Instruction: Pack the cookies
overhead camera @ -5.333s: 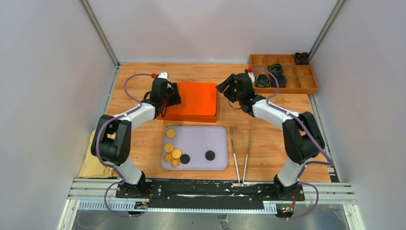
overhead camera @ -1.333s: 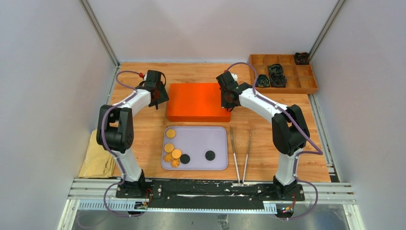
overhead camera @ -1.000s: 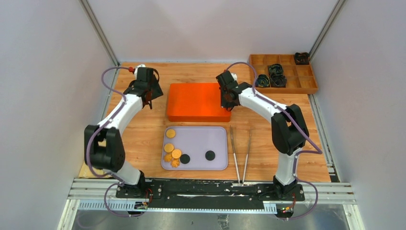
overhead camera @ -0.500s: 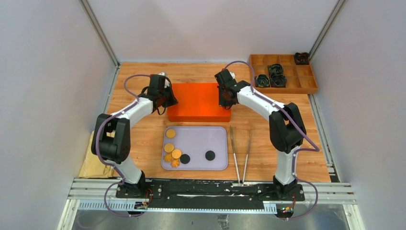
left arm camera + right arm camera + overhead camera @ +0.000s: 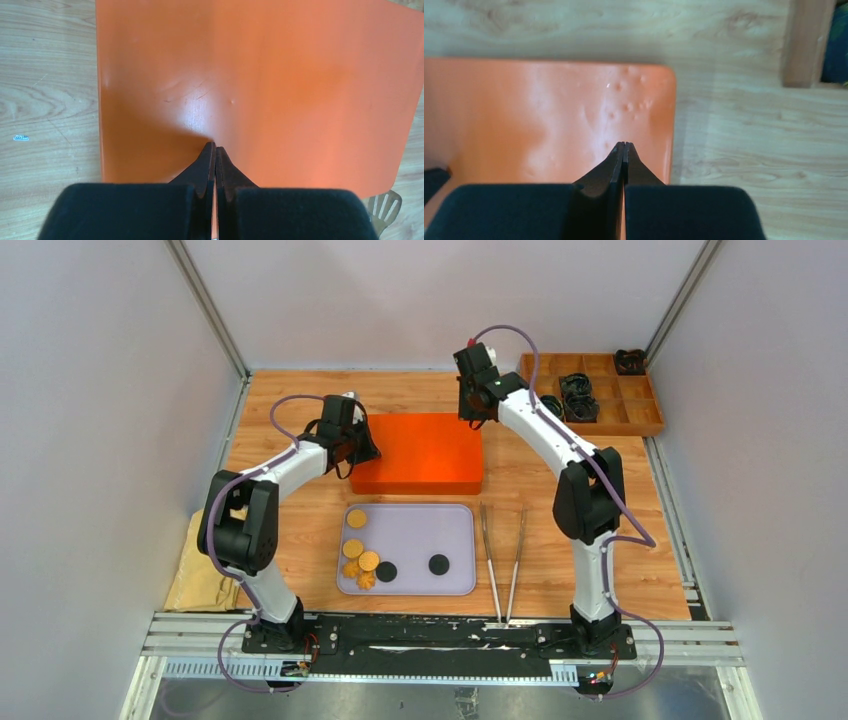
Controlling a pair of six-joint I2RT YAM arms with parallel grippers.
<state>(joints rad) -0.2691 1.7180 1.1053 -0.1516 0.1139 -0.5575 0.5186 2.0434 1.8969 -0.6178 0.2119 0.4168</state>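
My right gripper should move back and come against the orange box's end (image 5: 482,460), across from my left gripper, because it is closed above the lid's flat top (image 5: 452,437).
Several golden-orange cookies (image 5: 357,518) and two black ones (image 5: 438,564) lie on a lavender tray (image 5: 455,525) at the table's near middle. Behind it sits an orange box (image 5: 420,452) with its lid down. My left gripper (image 5: 362,452) is shut and empty over the box's left end. In the left wrist view, the left gripper (image 5: 215,145) has its tips right at the orange lid (image 5: 280,85); whether they touch it I cannot tell. My right gripper (image 5: 468,418), also shut and empty, hovers by the box's far right corner. In the right wrist view, the right gripper (image 5: 624,145) sits above the lid (image 5: 549,120).
Metal tongs (image 5: 503,560) lie on the wood right of the tray. A wooden compartment organizer (image 5: 600,390) holding dark items stands at the back right. A folded yellow cloth (image 5: 200,575) lies at the table's left near corner.
My left gripper closed and swung from left of the box onto its left end. My right gripper moved from the box's right edge back to its far right corner.
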